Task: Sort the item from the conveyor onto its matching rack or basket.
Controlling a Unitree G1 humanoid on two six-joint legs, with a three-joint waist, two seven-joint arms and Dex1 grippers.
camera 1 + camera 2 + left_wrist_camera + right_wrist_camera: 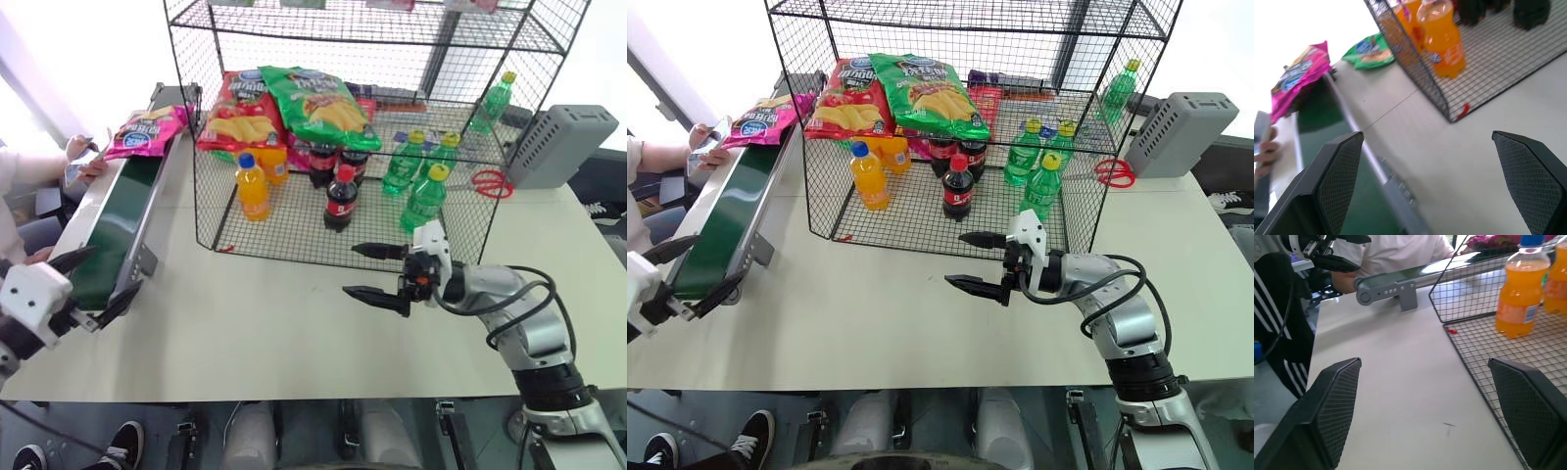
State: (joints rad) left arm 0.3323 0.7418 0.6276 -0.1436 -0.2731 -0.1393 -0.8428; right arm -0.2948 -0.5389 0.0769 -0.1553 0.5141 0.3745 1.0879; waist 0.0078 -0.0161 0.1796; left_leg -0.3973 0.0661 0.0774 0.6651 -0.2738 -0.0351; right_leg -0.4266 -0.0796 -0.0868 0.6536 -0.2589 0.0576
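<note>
My gripper will carry the magenta-pink crisp bag (149,131) by one end. The bag has a plump, bulging side (141,140), so it will stick out sideways and sag only a little.
The item, a glossy magenta-pink crisp bag (147,132), lies at the far end of the conveyor (118,225), a dark-green belt in a grey frame along the table's left side. The black wire-grid rack (225,211) stands at the back middle of the table. My left gripper (115,271) hovers open and empty at the belt's near end, far from the bag (1298,78). My right gripper (350,269) is open and empty, pointing left over the table just in front of the rack's front edge.
Inside the rack lie a red crisp bag (240,113) and a green crisp bag (313,103), with orange bottles (252,186), cola bottles (340,199) and green bottles (423,196). A grey slatted box (560,145) sits back right. A person's hand (83,157) rests beside the belt's far end.
</note>
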